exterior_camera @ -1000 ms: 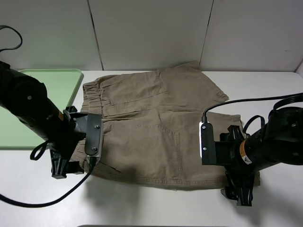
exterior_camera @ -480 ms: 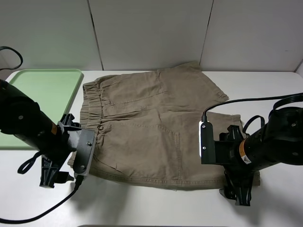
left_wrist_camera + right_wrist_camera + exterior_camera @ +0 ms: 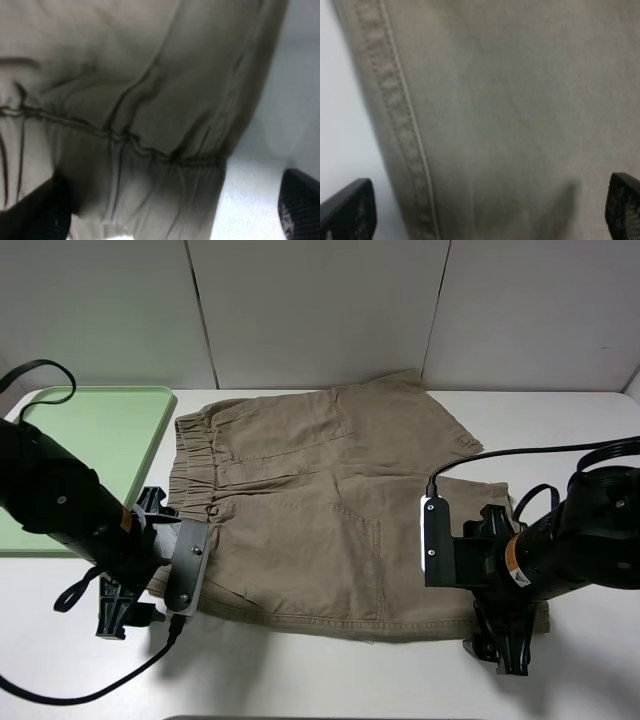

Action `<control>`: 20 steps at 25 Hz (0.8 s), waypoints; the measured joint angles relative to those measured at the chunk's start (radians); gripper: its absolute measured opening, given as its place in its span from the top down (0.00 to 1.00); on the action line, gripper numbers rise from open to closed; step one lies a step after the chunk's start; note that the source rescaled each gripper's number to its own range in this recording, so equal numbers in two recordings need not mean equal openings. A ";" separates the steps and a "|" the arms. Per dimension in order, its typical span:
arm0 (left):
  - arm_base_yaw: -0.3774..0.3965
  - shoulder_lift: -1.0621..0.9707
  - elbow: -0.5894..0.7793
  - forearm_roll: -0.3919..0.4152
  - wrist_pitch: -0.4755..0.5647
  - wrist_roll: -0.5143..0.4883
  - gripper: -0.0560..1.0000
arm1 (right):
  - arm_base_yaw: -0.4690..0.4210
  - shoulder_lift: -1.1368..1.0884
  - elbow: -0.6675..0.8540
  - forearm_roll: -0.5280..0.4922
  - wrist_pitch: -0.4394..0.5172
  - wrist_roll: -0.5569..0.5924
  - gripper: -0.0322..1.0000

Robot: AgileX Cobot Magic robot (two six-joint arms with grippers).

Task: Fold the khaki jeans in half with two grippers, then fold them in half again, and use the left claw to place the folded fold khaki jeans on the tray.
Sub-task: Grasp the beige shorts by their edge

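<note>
A back pocket should come into view on top when I fold the khaki jeans' near leg (image 3: 415, 590) over, because the stitched front pocket outline (image 3: 377, 550) is facing up now.
The khaki jeans (image 3: 320, 510) lie flat on the white table, gathered waistband to the left and leg hems to the right. My left gripper (image 3: 117, 612) hangs low over the near waistband corner. In the left wrist view its fingertips (image 3: 32, 215) stand wide apart on either side of the elastic waistband (image 3: 150, 150), so the left gripper (image 3: 165, 215) is open. My right gripper (image 3: 506, 650) is down at the near right hem corner. It is open too, with the stitched hem (image 3: 400, 125) between the right gripper's (image 3: 485, 210) two black fingertips (image 3: 347, 210). The pale-green tray (image 3: 90, 430) sits at the far left.
A grey panelled wall closes off the back of the table. Black cables trail from both arms, one looping over the tray's far corner (image 3: 35, 380) and one across the right side (image 3: 540, 452). Bare white table (image 3: 330, 680) runs along the front edge.
The left arm moved a little to the left and down, staying over the near waistband corner. The right arm has stayed put.
</note>
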 joint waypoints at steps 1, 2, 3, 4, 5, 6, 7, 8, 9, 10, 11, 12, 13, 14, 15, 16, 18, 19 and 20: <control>0.000 0.003 0.000 0.000 -0.003 -0.005 0.14 | 0.000 0.000 0.000 0.000 0.000 0.000 0.00; 0.000 0.003 0.000 0.000 -0.008 -0.011 0.14 | 0.000 0.001 0.000 0.000 0.001 0.000 0.00; 0.000 0.005 0.000 0.000 -0.011 -0.016 0.14 | 0.000 0.001 0.000 0.000 0.001 0.000 0.00; 0.000 0.005 0.000 0.000 -0.022 -0.024 0.14 | 0.000 0.001 0.000 0.000 0.001 0.000 0.00; 0.000 0.006 0.000 0.000 -0.036 -0.029 0.14 | 0.000 0.002 0.000 0.000 0.001 0.001 0.00; 0.000 0.006 0.000 0.000 -0.045 -0.033 0.15 | 0.000 0.003 0.000 0.000 0.001 0.001 0.00; 0.000 0.007 0.000 -0.001 -0.055 -0.035 0.17 | 0.000 0.003 0.000 0.000 0.001 0.001 0.00; 0.000 0.010 0.000 -0.002 -0.059 -0.037 0.21 | 0.000 0.003 0.000 -0.001 0.001 0.001 0.02; 0.000 0.011 0.000 -0.003 -0.065 -0.040 0.26 | 0.000 0.003 0.000 -0.001 0.001 0.001 0.09; 0.000 0.013 0.000 -0.003 -0.072 -0.042 0.31 | 0.000 0.003 0.000 -0.001 0.001 0.001 0.21; 0.000 0.013 0.000 -0.004 -0.076 -0.043 0.38 | 0.000 0.003 0.000 -0.001 0.003 0.001 0.35; 0.000 0.014 0.000 -0.004 -0.077 -0.043 0.46 | 0.000 0.003 0.000 -0.001 0.008 0.001 0.49; 0.000 0.015 0.000 -0.004 -0.077 -0.043 0.52 | 0.000 0.003 0.000 -0.001 0.014 0.001 0.65; 0.000 0.018 0.000 -0.004 -0.077 -0.043 0.59 | 0.000 0.003 0.000 -0.001 0.021 0.001 0.81; 0.000 0.023 0.000 -0.004 -0.079 -0.043 0.66 | 0.000 0.003 0.000 -0.001 0.031 0.001 0.90; 0.000 0.025 0.000 -0.004 -0.085 -0.043 0.72 | 0.000 0.003 0.000 -0.001 0.037 0.001 0.97; 0.000 0.026 0.000 -0.002 -0.090 -0.043 0.82 | 0.000 0.003 0.000 -0.003 0.041 0.001 0.97; 0.000 0.028 0.000 -0.001 -0.094 -0.043 0.86 | 0.000 0.003 0.000 -0.004 0.044 0.001 0.97; 0.000 0.028 0.000 -0.001 -0.096 -0.043 0.87 | 0.000 0.003 0.000 -0.004 0.048 0.001 0.97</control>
